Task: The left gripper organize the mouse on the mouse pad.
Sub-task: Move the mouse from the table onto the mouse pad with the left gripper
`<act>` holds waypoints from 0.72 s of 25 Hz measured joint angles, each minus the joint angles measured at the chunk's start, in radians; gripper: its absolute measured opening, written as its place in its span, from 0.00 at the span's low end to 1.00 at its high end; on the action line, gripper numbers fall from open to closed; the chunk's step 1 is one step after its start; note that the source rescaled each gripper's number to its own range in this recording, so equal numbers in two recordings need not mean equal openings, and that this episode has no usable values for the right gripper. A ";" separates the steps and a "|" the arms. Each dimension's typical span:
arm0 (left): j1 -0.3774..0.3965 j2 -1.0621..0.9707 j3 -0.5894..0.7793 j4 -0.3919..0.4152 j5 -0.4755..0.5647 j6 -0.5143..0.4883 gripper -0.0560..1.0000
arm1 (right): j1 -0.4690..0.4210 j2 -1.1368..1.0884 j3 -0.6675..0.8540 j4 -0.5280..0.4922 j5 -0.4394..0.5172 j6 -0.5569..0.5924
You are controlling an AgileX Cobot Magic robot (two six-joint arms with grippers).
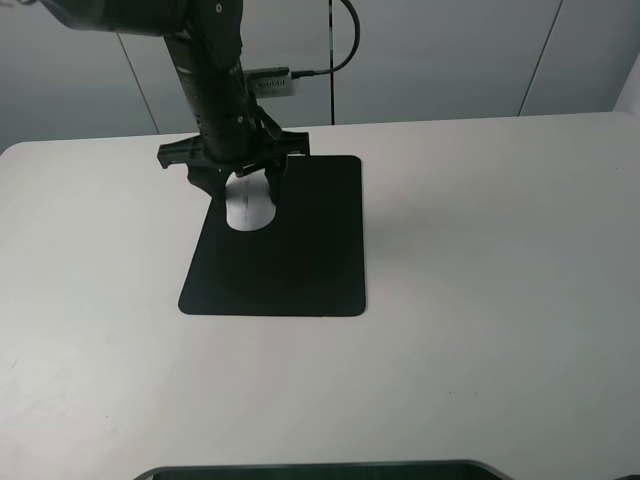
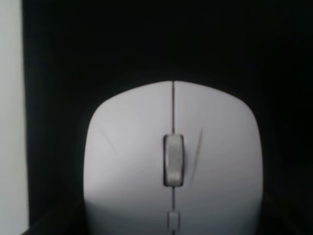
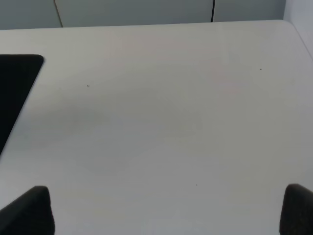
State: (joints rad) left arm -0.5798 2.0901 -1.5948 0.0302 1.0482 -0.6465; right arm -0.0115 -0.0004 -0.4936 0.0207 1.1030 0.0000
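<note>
I should keep lowering my left gripper toward the mouse pad's middle and let go there, because the white mouse's seam is parallel to the mouse pad's edge.
The white mouse is held above the black mouse pad, near the pad's far left corner. My left gripper comes down on it from above, one dark finger on each side, and its jaws look shut on the mouse's flanks. In the left wrist view the mouse fills the picture, its grey scroll wheel on the centre seam and the mouse pad dark all around it. My right gripper is open over bare table, its fingertips far apart.
The white table extends widely to the right and front of the pad. A corner of the pad shows in the right wrist view. A dark flat edge lies along the table's front. Grey wall panels stand behind.
</note>
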 joint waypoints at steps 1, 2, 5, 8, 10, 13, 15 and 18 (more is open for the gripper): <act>0.000 0.018 -0.017 -0.008 0.000 0.010 0.05 | 0.000 0.000 0.000 0.000 0.000 0.000; 0.001 0.040 -0.037 -0.015 0.000 0.017 0.05 | 0.000 0.000 0.000 0.000 0.000 0.000; 0.006 0.097 -0.090 -0.030 0.000 0.024 0.05 | 0.000 0.000 0.000 0.000 0.000 0.000; 0.010 0.144 -0.127 -0.030 0.000 0.026 0.05 | 0.000 0.000 0.000 0.000 0.000 0.000; 0.010 0.171 -0.143 -0.030 0.000 0.026 0.05 | 0.000 0.000 0.000 0.000 0.000 0.000; 0.012 0.201 -0.155 -0.030 -0.002 0.026 0.05 | 0.000 0.000 0.000 0.000 0.000 0.000; 0.015 0.212 -0.156 -0.036 -0.006 0.026 0.05 | 0.000 0.000 0.000 0.000 0.000 0.000; 0.019 0.220 -0.159 -0.036 -0.017 0.024 0.05 | 0.000 0.000 0.000 0.000 0.000 0.000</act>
State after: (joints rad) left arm -0.5609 2.3104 -1.7533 -0.0055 1.0312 -0.6226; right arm -0.0115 -0.0004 -0.4936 0.0207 1.1030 0.0000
